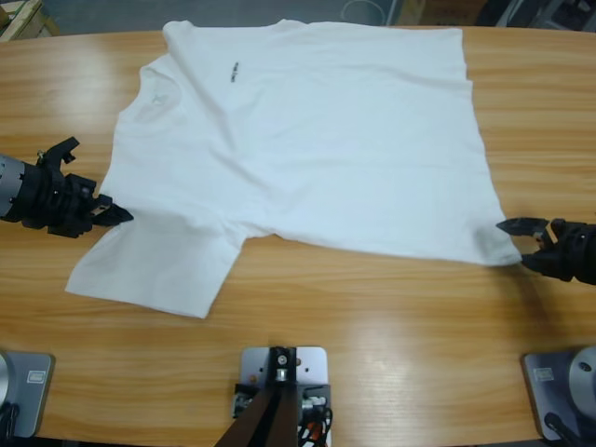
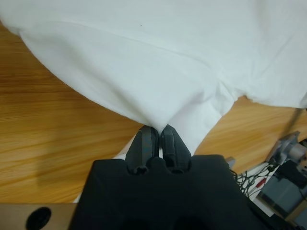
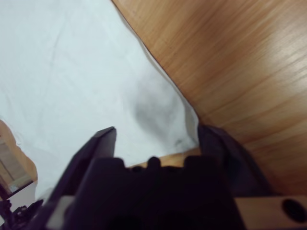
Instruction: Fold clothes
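Note:
The robot's left gripper is pinching where sleeve meets shoulder point(image 1: 128, 217), so the short sleeve point(image 1: 156, 270) will drag behind and still point frontward as the robot folds the side of the clothes over.
The white T-shirt point(image 1: 307, 140) lies spread flat on the wooden table, collar at the upper left with a small dark mark point(image 1: 231, 70) beside it. One short sleeve point(image 1: 154, 265) points toward the front left. My left gripper point(image 1: 119, 215) comes in from the left edge and is shut on the shirt's edge where sleeve meets shoulder; in the left wrist view its jaws point(image 2: 157, 128) pinch the T-shirt point(image 2: 158, 62). My right gripper point(image 1: 514, 244) sits at the right edge, open, its jaws point(image 3: 157, 132) on either side of the hem corner point(image 3: 184, 136) of the T-shirt point(image 3: 72, 72).
Bare wooden table point(image 1: 391, 326) stretches in front of the shirt and on both sides. The shirt's far edge reaches the table's back edge. A grey box with cables point(image 2: 283, 182) shows beyond the table in the left wrist view.

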`<action>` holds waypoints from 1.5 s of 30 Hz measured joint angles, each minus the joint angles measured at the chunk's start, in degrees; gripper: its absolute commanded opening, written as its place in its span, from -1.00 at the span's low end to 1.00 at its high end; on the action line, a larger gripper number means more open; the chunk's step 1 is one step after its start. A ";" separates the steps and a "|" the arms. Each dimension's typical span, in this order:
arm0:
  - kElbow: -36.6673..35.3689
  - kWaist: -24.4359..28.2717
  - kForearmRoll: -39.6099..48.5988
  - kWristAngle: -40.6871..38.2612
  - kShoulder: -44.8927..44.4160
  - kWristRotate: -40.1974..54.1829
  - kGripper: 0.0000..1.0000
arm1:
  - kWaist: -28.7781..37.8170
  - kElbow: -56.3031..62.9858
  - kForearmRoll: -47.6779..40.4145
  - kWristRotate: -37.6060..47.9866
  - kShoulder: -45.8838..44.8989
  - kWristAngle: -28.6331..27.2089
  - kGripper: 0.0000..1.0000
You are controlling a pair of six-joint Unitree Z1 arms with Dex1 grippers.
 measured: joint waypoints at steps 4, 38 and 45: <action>0.00 0.00 0.00 0.00 0.00 0.00 -1.00 | 0.00 0.68 -1.25 0.00 0.00 0.22 -0.05; -0.24 0.44 0.00 0.00 -0.70 0.00 -1.00 | 0.00 1.35 -4.00 -0.35 1.89 3.28 -1.00; -1.87 3.25 0.00 0.00 -2.51 0.02 -1.00 | 0.01 1.34 -4.00 -1.84 -1.41 3.59 -1.00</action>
